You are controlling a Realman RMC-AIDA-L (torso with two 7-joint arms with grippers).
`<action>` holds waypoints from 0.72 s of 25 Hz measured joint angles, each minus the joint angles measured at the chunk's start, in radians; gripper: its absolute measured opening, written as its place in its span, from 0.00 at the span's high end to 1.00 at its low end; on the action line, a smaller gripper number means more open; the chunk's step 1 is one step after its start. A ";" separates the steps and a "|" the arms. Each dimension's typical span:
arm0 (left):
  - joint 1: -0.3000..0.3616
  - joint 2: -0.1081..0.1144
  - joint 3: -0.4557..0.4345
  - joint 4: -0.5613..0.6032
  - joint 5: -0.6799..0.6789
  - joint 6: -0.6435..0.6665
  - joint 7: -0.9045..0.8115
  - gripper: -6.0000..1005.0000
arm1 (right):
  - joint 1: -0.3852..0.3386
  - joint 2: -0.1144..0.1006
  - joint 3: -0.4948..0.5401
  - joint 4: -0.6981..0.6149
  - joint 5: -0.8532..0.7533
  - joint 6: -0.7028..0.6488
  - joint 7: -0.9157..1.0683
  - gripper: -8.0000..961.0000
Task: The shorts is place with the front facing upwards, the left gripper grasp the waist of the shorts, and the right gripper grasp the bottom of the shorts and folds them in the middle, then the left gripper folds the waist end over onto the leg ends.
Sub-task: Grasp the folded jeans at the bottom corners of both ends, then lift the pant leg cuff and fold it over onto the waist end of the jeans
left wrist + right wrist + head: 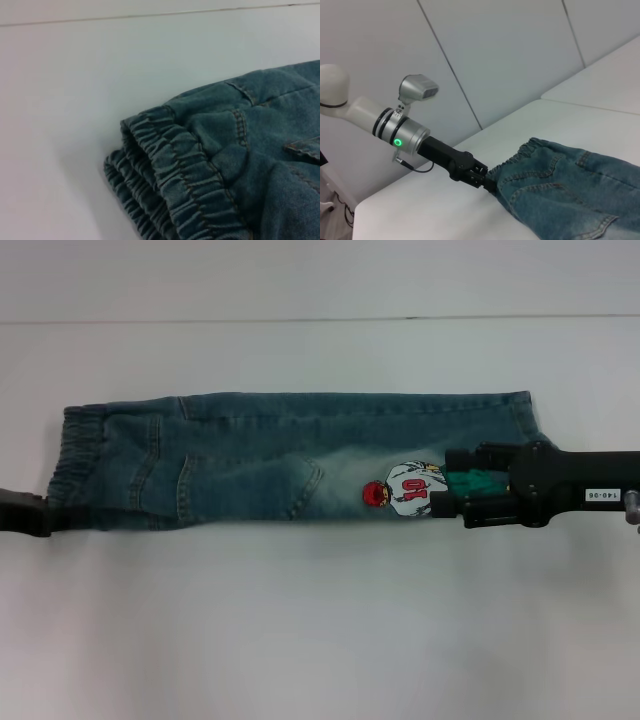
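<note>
My left gripper is pinching the near corner of the waist [64,517]. Because of that, the jeans [270,455] will fold over crooked when I carry the waist across.
The blue jeans [260,460] lie on the white table, folded lengthwise into a long band. The elastic waist [75,465] is at the left and the leg ends [520,410] at the right. A cartoon patch [405,490] shows near the leg end. My left gripper [42,515] is at the near corner of the waist. In the right wrist view the left gripper [490,184] pinches the gathered waistband [520,160]. My right gripper [450,482] is high over the leg end, its two black fingers [460,455] spread apart above the cloth. The left wrist view shows the doubled waistband [170,175] close up.
White table [300,640] extends in front of and behind the jeans, and its back edge [300,320] meets another white tabletop at a seam. The right arm [590,485] reaches in from the right edge. The left arm [400,132] comes in from off the table's left end.
</note>
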 joint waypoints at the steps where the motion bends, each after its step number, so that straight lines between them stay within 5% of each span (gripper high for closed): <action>1: 0.000 0.000 0.000 0.000 0.000 0.003 0.001 0.60 | 0.000 0.001 0.000 0.000 0.000 0.002 0.000 0.02; 18: -0.004 -0.002 -0.006 0.017 -0.002 0.033 0.004 0.73 | 0.000 0.005 0.011 0.005 0.000 0.016 -0.023 0.03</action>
